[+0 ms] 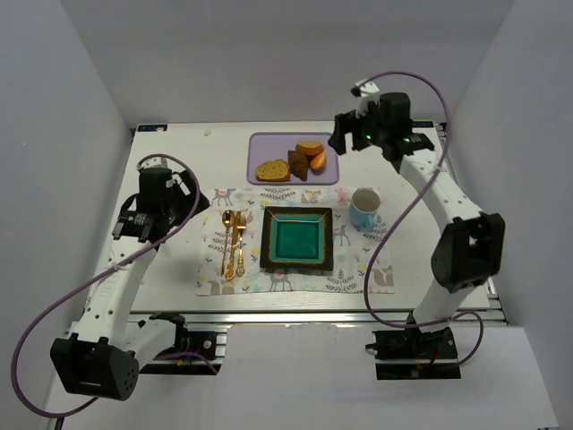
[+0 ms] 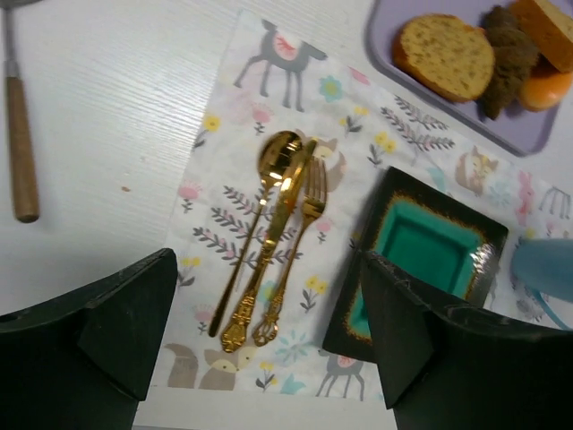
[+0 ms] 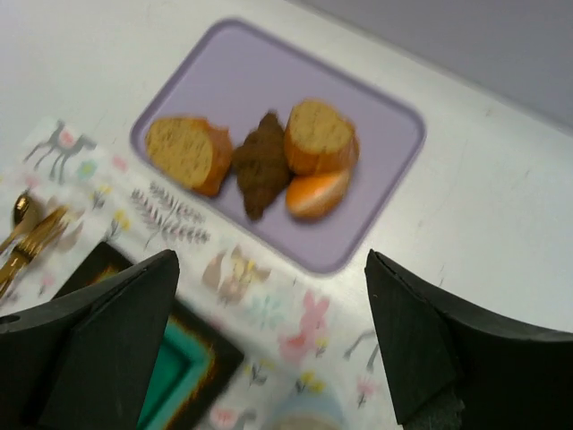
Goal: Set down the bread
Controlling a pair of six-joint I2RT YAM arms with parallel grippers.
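My right gripper is too far from the wooden-handled tool to reach it, and the bread [image 1: 273, 170] lies flat in the lilac tray, so my left gripper should grab the tool's handle [image 2: 21, 152] first.
The bread [image 1: 273, 169], a golden-tan slice, lies at the left of a lilac tray [image 1: 269, 147] at the back of the table; it also shows in the left wrist view [image 2: 445, 55] and the right wrist view [image 3: 183, 152]. The teal plate [image 1: 298, 239] with a dark rim sits on the patterned placemat [image 1: 349, 269]. My right gripper [image 1: 345, 139] is open and empty, raised just right of the tray. My left gripper [image 1: 132, 229] is open and empty at the left, well away from the bread.
On the tray beside the bread lie a dark brown chunk [image 1: 297, 163], one orange glossy piece and another piece of bread [image 1: 311, 149]. Gold cutlery [image 1: 234, 242] lies on the mat left of the plate. A blue mug [image 1: 363, 208] stands right of the plate. A wooden-handled tool [image 2: 21, 143] lies at the left.
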